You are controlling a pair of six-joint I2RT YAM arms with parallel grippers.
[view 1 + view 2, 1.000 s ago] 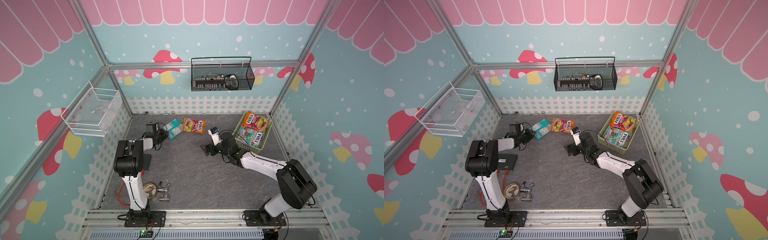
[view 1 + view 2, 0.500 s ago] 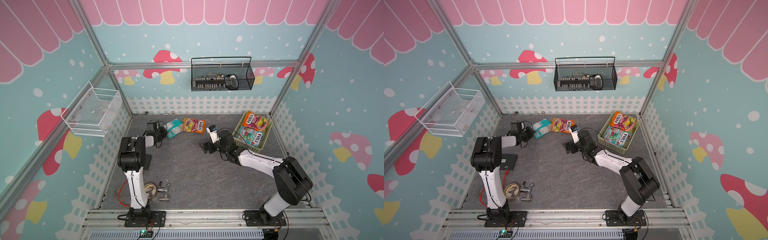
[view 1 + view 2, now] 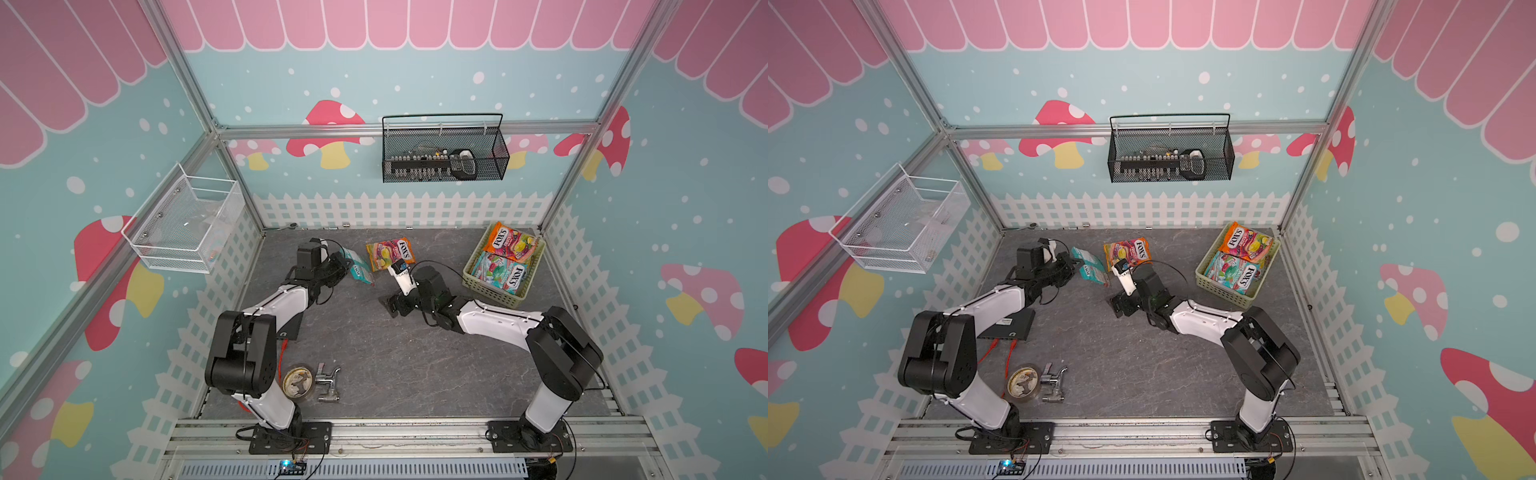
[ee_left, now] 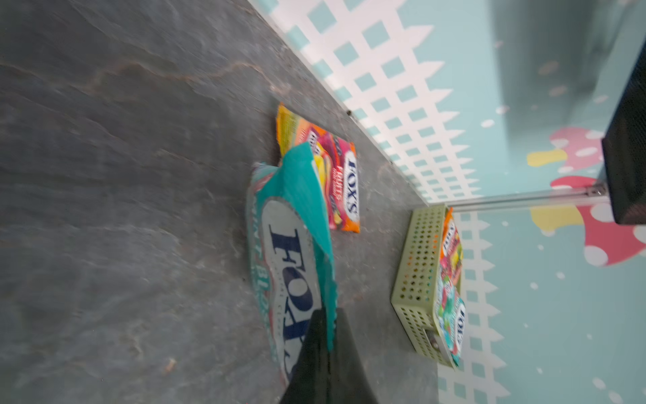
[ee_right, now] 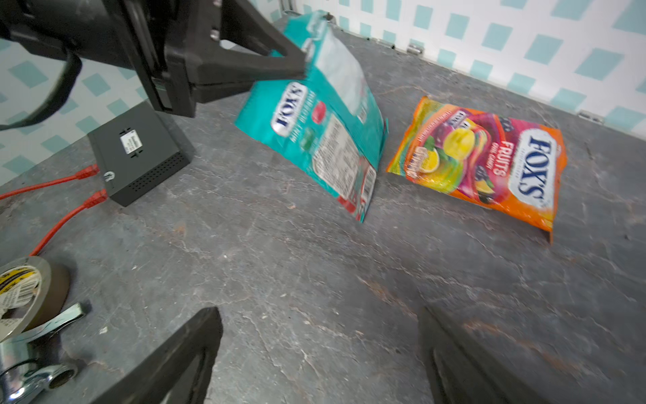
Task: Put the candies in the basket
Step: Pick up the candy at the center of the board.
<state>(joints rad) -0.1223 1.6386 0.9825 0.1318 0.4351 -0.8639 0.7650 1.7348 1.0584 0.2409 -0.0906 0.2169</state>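
The teal candy bag is in my left gripper far from the pale green basket [image 3: 502, 265]. Next, my right gripper grabs the bag's loose end [image 3: 366, 276] and carries it there.
My left gripper [image 4: 328, 314] is shut on the edge of a teal candy bag [image 4: 290, 252], which hangs tilted off the floor with its lower edge low. Both top views show that bag [image 3: 359, 270] [image 3: 1090, 270] at the left gripper [image 3: 345, 266]. Beside it an orange candy bag [image 3: 390, 253] [image 5: 489, 164] lies flat on the floor. The pale green basket [image 3: 494, 291] [image 4: 416, 273] stands at the back right and holds an orange bag [image 3: 509, 243] and a teal bag [image 3: 500, 274]. My right gripper [image 5: 318, 314] [image 3: 392, 305] is open over bare floor, short of the orange bag.
A black box [image 3: 291, 328] [image 5: 136, 150] with red cables lies by the left arm. A tape roll [image 3: 297, 382] and a metal tap fitting [image 3: 328, 382] lie near the front. A black wire basket [image 3: 444, 158] and a white wire basket [image 3: 187, 224] hang on the walls.
My left gripper has shut on the teal bag's edge and raised it off the floor. The right gripper has drifted slightly left, still open.
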